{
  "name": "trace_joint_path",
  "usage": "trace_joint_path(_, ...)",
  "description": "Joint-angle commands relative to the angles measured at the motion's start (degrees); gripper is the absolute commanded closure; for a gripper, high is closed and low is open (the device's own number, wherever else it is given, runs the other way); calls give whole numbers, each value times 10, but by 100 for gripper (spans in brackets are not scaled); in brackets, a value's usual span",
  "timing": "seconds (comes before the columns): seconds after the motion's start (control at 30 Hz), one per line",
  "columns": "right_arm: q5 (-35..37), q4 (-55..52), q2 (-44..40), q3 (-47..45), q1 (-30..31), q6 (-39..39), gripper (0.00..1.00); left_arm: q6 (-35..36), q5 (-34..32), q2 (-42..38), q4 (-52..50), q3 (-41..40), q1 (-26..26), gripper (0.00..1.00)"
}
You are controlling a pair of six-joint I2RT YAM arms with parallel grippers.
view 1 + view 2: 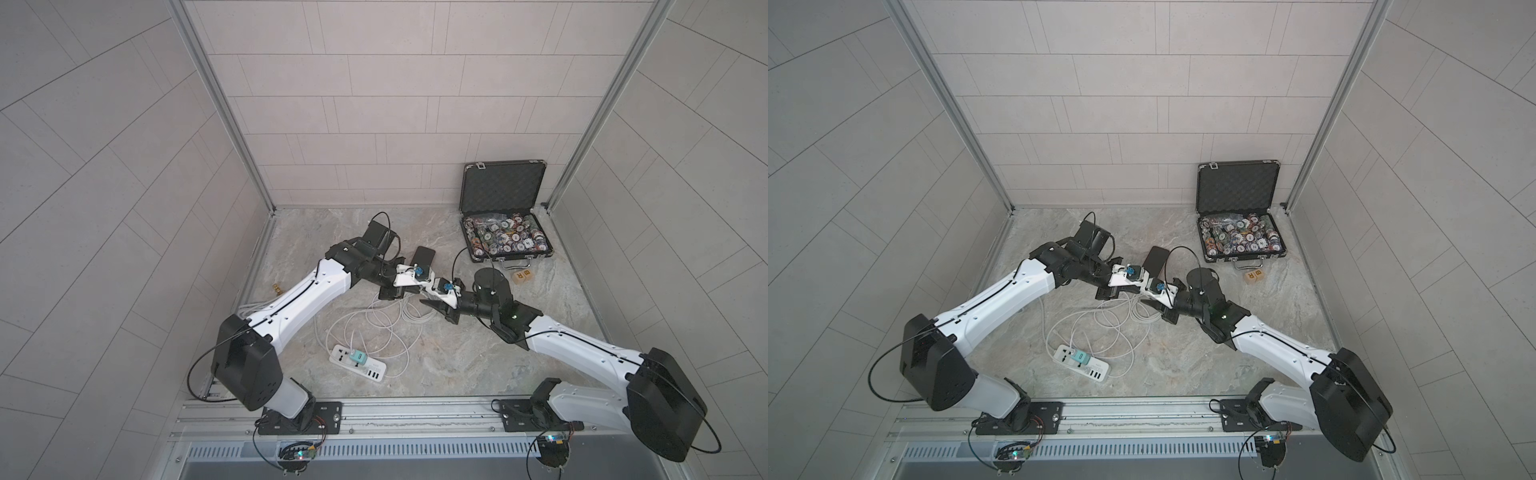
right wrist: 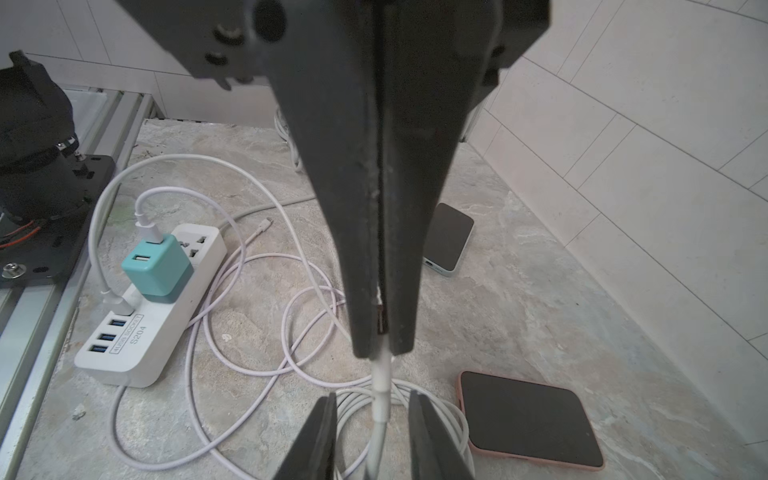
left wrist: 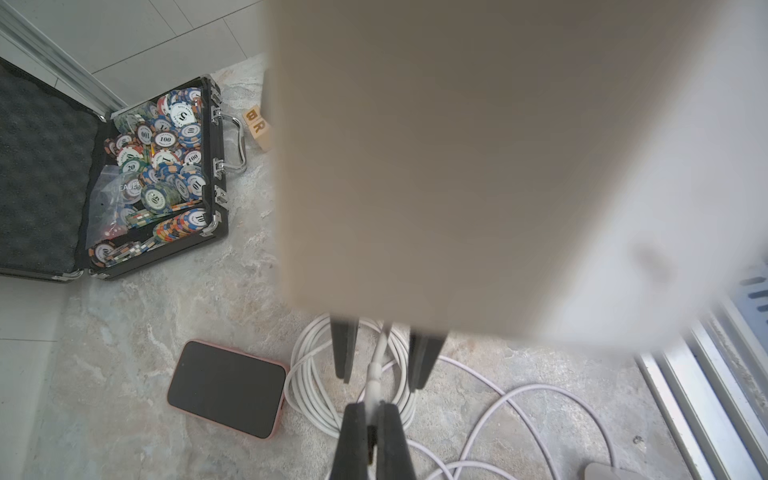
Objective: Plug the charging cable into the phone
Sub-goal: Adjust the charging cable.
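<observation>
My left gripper is covering the plug end (image 2: pixel 381 366). My right gripper should take hold of the cable just below it, so that my left gripper is free to lift the phone for plugging in.
The phone (image 3: pixel 226 388), dark screen up in a pink case, lies flat on the stone table; it also shows in the right wrist view (image 2: pixel 530 419) and in both top views (image 1: pixel 424 257) (image 1: pixel 1156 259). The white charging cable (image 2: pixel 380 382) rises from a coil beside the phone. My left gripper (image 3: pixel 375 409) is shut on its plug end. My right gripper (image 2: pixel 373 397) is open, with one finger on each side of the cable just below the left fingertips (image 2: pixel 365 332) and not touching it. The two grippers meet tip to tip above the coil (image 1: pixel 399 316).
A second phone (image 2: pixel 449 239) in a light blue case lies farther back. A white power strip (image 1: pixel 357 365) with a teal charger (image 2: pixel 156 266) sits near the front. An open case of poker chips (image 1: pixel 505 239) and a wooden block (image 1: pixel 521 275) are at the back right.
</observation>
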Motion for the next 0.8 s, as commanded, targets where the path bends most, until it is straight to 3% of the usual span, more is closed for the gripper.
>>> trace_joint_path(0.0, 15, 36, -6, -8, 3, -4, 74, -8, 24, 5, -23, 14, 0, 100)
trace_joint_path(0.4, 3, 62, -3, -22, 3, 19, 99, -9, 33, 8, -28, 16, 0, 100)
trace_joint_path(0.43, 2, 62, -3, -23, 3, 20, 100, -10, 32, 8, -27, 17, 0, 94)
trace_joint_path(0.53, 10, 68, -5, -30, 3, 28, 100, -16, 31, 10, -26, 21, 1, 60)
trace_joint_path(0.57, 18, 77, -5, -37, 3, 36, 100, -19, 31, 10, -26, 23, 0, 42)
trace_joint_path(0.6, 27, 88, -6, -43, 3, 43, 100, -25, 33, 9, -24, 25, 1, 15)
trace_joint_path(0.63, 36, 100, -7, -54, 2, 50, 100, -37, 35, 9, -19, 27, 2, 2)
trace_joint_path(0.77, 63, 120, -12, -84, -15, 86, 100, -111, 41, 12, 12, 42, 9, 0)
